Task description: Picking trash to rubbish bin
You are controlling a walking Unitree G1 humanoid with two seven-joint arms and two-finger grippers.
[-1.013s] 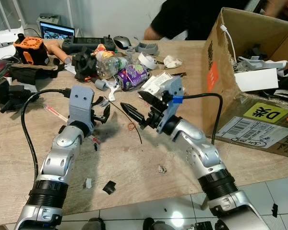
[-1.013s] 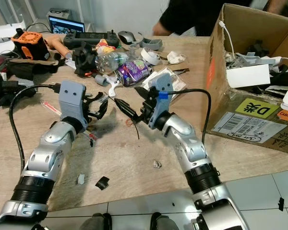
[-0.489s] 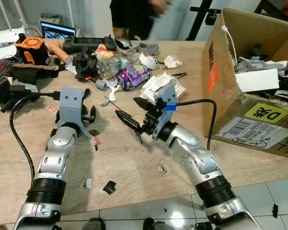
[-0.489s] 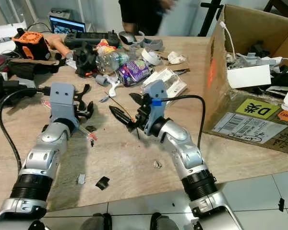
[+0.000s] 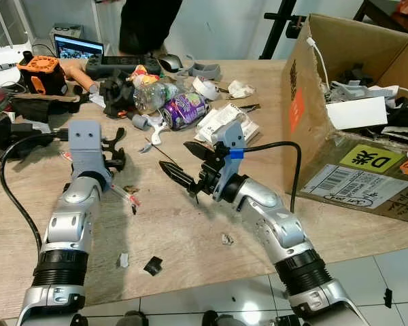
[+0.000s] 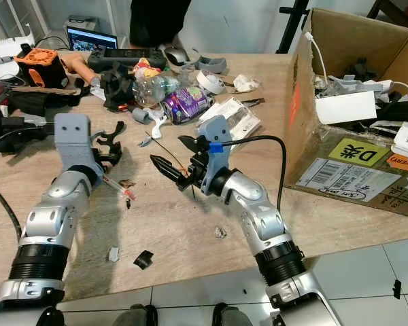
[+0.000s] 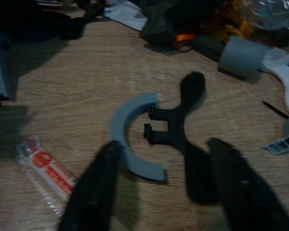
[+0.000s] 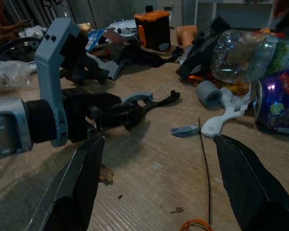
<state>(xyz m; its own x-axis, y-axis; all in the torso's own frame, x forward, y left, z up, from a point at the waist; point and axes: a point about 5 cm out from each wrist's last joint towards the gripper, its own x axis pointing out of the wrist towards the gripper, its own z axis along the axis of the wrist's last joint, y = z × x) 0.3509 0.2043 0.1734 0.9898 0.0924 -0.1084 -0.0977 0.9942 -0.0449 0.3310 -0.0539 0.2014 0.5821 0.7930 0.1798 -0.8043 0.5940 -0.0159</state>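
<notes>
Wood can be seen between the black plastic piece's prong tips and the grey-blue curved piece. The black pronged plastic piece [image 7: 179, 131] will come up by itself when I lift.
Trash lies across the wooden table [image 5: 190, 224]: a purple can [image 5: 187, 109], a crushed clear bottle [image 5: 149, 92], a white packet [image 5: 221, 122], a red-and-white sachet [image 7: 45, 168], an orange rubber band [image 8: 195, 224] and small scraps [image 5: 226, 238]. My left gripper [image 5: 112, 153] is open and low over the table. A grey-blue curved piece [image 7: 130, 130] and a separate black bracket [image 7: 183, 120] lie just ahead of its fingertips. Hovering open at the table's middle, my right gripper [image 5: 183, 163] holds nothing, with a thin black wire [image 8: 204, 173] below it.
An open cardboard box [image 5: 306, 88] full of parts and cables stands at the right. At the back left are an orange device [image 5: 37, 71], a small laptop [image 5: 78, 47] and black gear. A person [image 5: 146, 24] stands behind the table. Tiled floor [image 5: 381, 272] lies past the near edge.
My left arm has swung left, bringing its gripper up to the curved piece. My right gripper has drifted slightly left and down. The person behind the table has walked to the left.
</notes>
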